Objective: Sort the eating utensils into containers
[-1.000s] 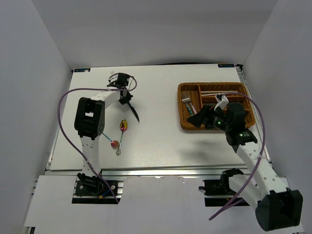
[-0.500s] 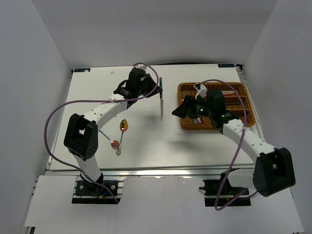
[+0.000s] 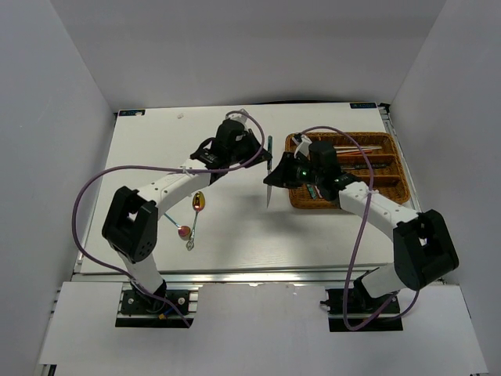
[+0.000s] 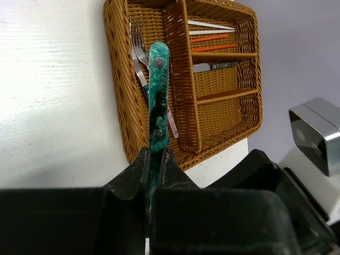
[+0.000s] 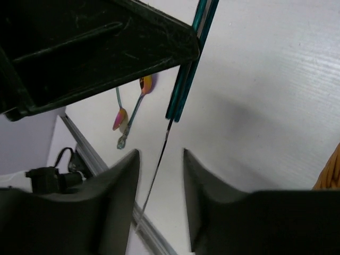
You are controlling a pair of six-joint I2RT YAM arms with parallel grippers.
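Next, my right gripper grabs the blade [image 3: 268, 197] before my left gripper opens, because the tray is next to my right gripper and my left gripper is holding the knife's handle [image 3: 270, 146].
A knife with a green marbled handle [image 4: 158, 95] is held level above the table, blade pointing to the front, just left of the wicker tray [image 3: 301, 200]. My left gripper [image 4: 155, 151] is shut on its handle [image 3: 270, 149]. My right gripper [image 5: 160, 152] stands open around the thin blade [image 5: 154, 183], with a gap showing on each side of it. In the top view the right gripper [image 3: 275, 176] meets the knife from the tray side. A gold spoon [image 3: 199, 202] and a red-bowled spoon [image 3: 184, 231] lie on the table at the left. A fork [image 4: 139, 48] and red and white chopsticks [image 4: 210, 37] lie in the tray.
The tray [image 4: 122, 106] has a long crosswise section and parallel slots behind a wicker divider [image 4: 180, 79]. The table's front metal edge [image 5: 90, 154] runs below the spoons [image 5: 133, 109]. Purple cables loop from both arms.
The left arm has carried the knife rightward toward the tray. The right arm has swung left off the tray to the knife, and its jaws have narrowed around the blade.
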